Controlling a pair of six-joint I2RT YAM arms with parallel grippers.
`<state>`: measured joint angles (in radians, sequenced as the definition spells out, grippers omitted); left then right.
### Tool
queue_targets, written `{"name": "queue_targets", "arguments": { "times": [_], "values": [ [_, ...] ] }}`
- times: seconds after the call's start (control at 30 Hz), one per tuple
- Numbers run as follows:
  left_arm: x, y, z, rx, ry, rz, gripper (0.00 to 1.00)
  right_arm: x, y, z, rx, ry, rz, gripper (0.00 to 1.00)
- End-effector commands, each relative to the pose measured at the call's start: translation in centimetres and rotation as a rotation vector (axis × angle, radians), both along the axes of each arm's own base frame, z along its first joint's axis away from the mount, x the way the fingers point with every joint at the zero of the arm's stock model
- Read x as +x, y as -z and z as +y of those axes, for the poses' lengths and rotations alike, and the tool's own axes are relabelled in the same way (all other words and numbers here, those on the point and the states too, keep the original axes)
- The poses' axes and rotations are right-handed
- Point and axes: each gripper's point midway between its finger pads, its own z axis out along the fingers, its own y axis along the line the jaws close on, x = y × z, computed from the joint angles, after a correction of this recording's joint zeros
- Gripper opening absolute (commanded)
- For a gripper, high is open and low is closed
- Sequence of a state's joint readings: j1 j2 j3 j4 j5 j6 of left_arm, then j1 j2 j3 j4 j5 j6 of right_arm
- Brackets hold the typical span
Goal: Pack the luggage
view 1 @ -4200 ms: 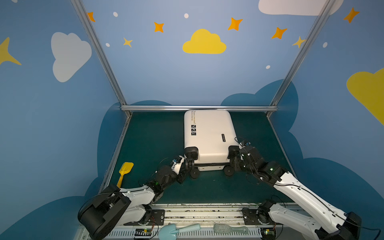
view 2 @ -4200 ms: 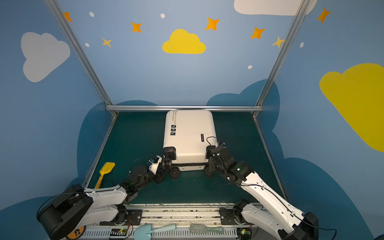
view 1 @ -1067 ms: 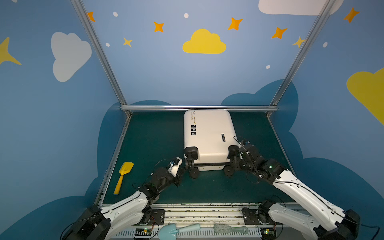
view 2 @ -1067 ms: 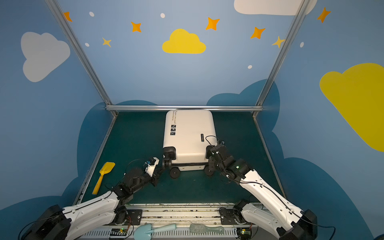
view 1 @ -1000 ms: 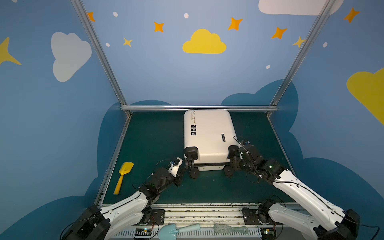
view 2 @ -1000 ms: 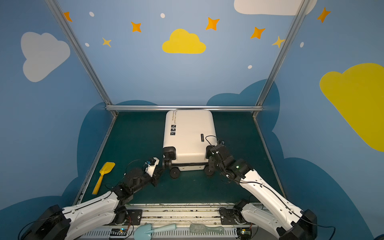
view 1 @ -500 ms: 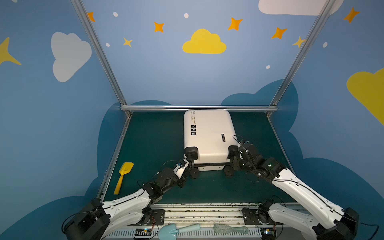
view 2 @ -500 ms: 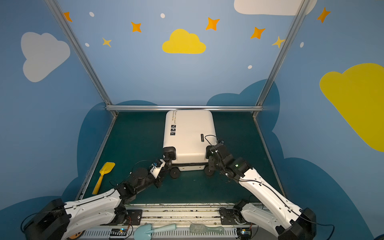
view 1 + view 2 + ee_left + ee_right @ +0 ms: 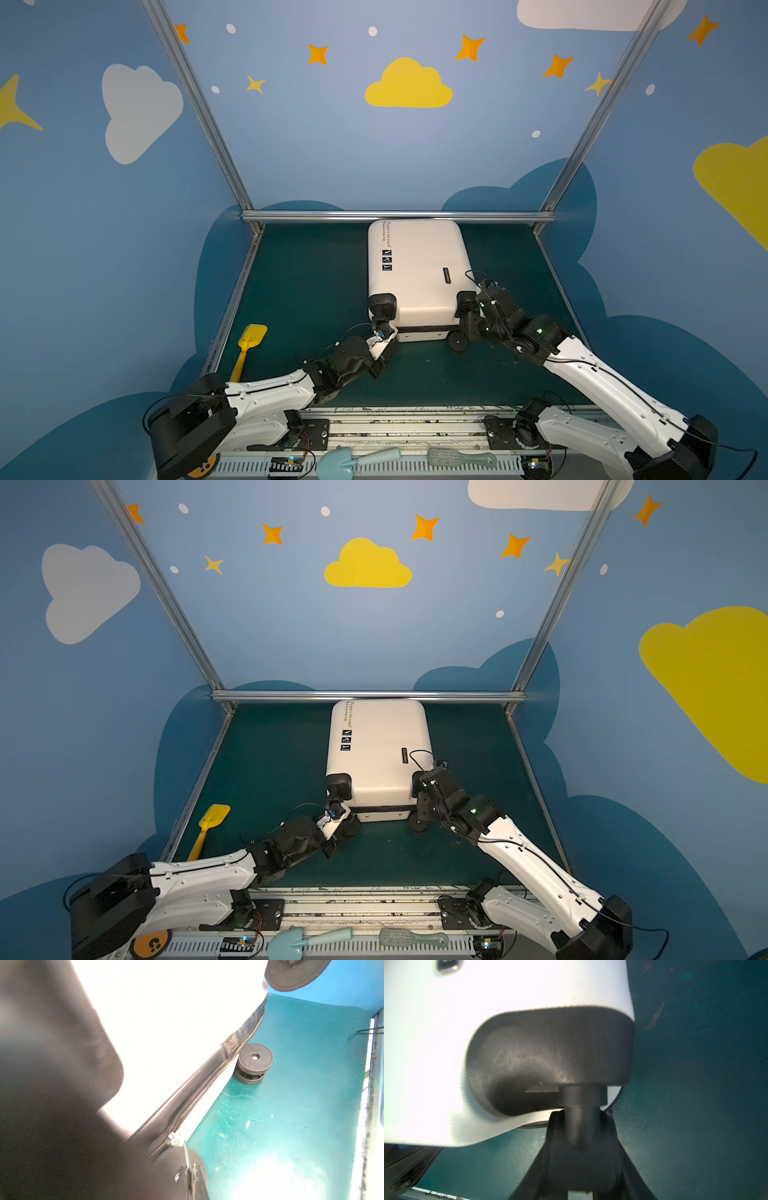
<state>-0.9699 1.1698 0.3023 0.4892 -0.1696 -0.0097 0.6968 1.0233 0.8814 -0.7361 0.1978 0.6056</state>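
Note:
My left gripper is holding the zipper's pull tab while my right gripper steadies the luggage's wheel stem. I should go on pulling along the zipper until its slider is past the luggage's corner.
The luggage lies flat on the green mat, its white lid up and its wheels facing me. My left gripper sits at its near-left corner, just below the black wheel housing. In the left wrist view the left gripper is shut, and a thin pale pull tab runs from the zipper slider into it. My right gripper is at the near-right corner, its fingers closed around the upper wheel's black stem.
A yellow toy shovel lies at the mat's left edge. A pale blue shovel and a brush rest on the front rail. The luggage's far end touches the metal back rail. A lower wheel rests on the mat.
My left gripper, still shut, has moved right and slightly toward me at the luggage's near-left corner. The right arm and the luggage have stayed put.

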Motion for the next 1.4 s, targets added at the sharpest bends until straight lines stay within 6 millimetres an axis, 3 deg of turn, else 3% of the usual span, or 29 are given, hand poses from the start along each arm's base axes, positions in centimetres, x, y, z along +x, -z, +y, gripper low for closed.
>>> {"name": "queue_targets", "arguments": {
  "times": [0.0, 0.37, 0.53, 0.67, 0.73, 0.93, 1.13, 1.23, 1.37],
  "values": [
    [-3.2, -3.4, -5.3, -0.115, 0.25, -0.047, 0.03, -1.0, 2.1, 3.7, 0.088, -0.115, 0.101, 0.0],
    [-4.0, -3.4, -12.8, -0.151, 0.391, -0.03, 0.03, -1.0, 1.4, 3.9, 0.098, -0.124, 0.085, 0.0],
    [-3.9, -3.3, -13.9, -0.163, 0.379, -0.034, 0.03, -0.8, 0.5, 3.4, 0.085, -0.124, 0.053, 0.0],
    [-3.4, -3.5, -12.3, -0.17, 0.31, -0.049, 0.03, -0.4, 0.1, 2.6, 0.079, -0.103, 0.01, 0.0],
    [-3.0, -3.8, -11.0, -0.17, 0.254, -0.052, 0.09, -0.3, 0.1, 2.5, 0.084, -0.1, 0.008, 0.0],
    [-2.0, -5.0, -6.5, -0.149, 0.099, -0.094, 0.63, 0.1, 0.1, 3.3, 0.109, -0.115, 0.011, 0.0],
    [-1.7, -4.7, -1.5, -0.129, -0.042, -0.109, 0.93, 0.9, -2.0, 4.2, 0.122, -0.147, -0.029, 0.0],
    [-1.9, -4.3, 0.6, -0.156, -0.094, -0.105, 0.99, 1.4, -3.4, 4.4, 0.121, -0.156, -0.056, 0.0],
    [-1.9, -3.3, 2.3, -0.154, -0.149, -0.079, 1.0, 1.7, -4.6, 4.8, 0.135, -0.167, -0.079, 0.0]
  ]
}}
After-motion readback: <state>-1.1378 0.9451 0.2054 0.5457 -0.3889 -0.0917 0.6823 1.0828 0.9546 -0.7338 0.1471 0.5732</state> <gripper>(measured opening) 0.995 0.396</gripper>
